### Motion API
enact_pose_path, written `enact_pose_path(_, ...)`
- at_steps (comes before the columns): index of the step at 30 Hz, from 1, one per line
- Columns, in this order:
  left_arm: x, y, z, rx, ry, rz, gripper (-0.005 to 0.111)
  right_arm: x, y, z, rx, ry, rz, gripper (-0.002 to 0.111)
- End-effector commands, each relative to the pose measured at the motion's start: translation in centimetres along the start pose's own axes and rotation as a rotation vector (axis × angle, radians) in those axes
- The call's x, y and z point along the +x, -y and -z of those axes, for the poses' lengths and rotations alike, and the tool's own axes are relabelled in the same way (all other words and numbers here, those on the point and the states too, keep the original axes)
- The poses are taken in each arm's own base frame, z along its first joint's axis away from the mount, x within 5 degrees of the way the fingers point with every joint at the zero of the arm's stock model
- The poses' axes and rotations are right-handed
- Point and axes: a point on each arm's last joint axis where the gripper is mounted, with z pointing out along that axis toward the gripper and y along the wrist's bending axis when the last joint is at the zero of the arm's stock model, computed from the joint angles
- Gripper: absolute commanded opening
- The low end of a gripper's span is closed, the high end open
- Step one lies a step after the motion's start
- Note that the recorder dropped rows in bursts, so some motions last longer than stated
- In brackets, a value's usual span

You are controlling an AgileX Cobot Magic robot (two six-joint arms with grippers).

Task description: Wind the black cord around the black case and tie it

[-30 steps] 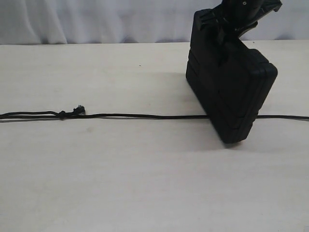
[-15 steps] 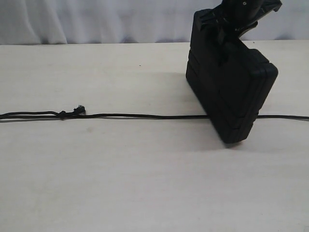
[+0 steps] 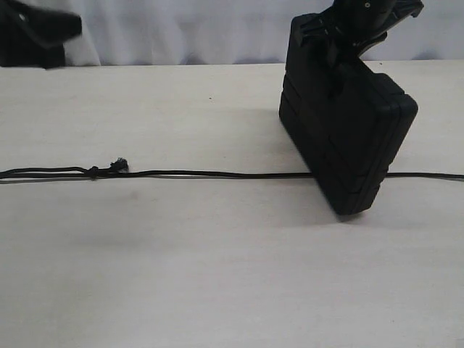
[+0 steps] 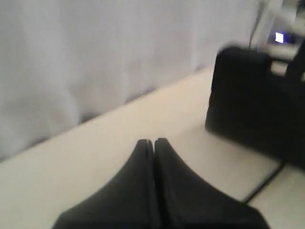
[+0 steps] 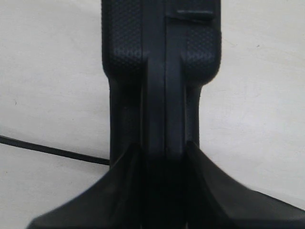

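Next, I bring my left gripper over to press the case's side (image 3: 322, 141), because the black case stands on its narrow edge across the cord and only my right gripper is holding it.
The black case (image 3: 348, 138) stands upright on one edge on the table, right of centre, with my right gripper (image 3: 346, 38) shut on its top edge. In the right wrist view the case (image 5: 162, 57) runs down between the two fingers (image 5: 119, 191). The black cord (image 3: 217, 173) lies straight across the table and passes under the case; a knot and its frayed tip (image 3: 116, 165) sit at the left. My left gripper (image 4: 154, 141) is shut and empty, and shows at the far upper left of the exterior view (image 3: 51, 29), well away from cord and case (image 4: 257, 109).
A white curtain (image 3: 181, 29) hangs behind the table's far edge. The pale tabletop (image 3: 217, 275) spreads in front of the cord. A stretch of cord (image 5: 52, 151) shows beside the case in the right wrist view.
My left arm has come into the exterior view at the upper left corner. The case, the cord and the right gripper have not moved.
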Motion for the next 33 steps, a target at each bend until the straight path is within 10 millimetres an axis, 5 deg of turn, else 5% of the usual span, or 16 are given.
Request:
enact_pose_path(1,3.7,-3.9,-3.1,-0.182,-0.253,0.047,0.000,-0.1,0.6,0.6,0.031,0.020,0.015,0.004)
enact_pose_path(8,6.7,-5.9,-4.6,-0.272,-0.384,-0.102,0.000,-0.1,0.6,0.6,0.026,0.020,0.014,0.004)
enact_pose_path(14,6.9,-10.3,-1.5,-0.854,-0.544,-0.230,0.000,-0.1,0.6,0.6,0.024,0.020,0.013,0.004)
enact_pose_path(17,6.9,-11.2,-0.3,-0.973,-0.579,-0.232,0.000,-0.1,0.6,0.6,0.024,0.020,0.013,0.004)
enact_pose_path(22,7.2,-9.4,-2.6,-0.665,-0.498,-0.185,0.000,-0.1,0.6,0.6,0.026,0.020,0.014,0.004)
enact_pose_path(28,4.9,-2.4,-6.7,0.180,-0.201,-0.137,0.000,-0.1,0.6,0.6,0.024,0.020,0.015,0.004)
enact_pose_path(33,4.2,3.2,-10.3,0.384,-0.063,-0.077,0.000,-0.1,0.6,0.6,0.024,0.020,0.015,0.004)
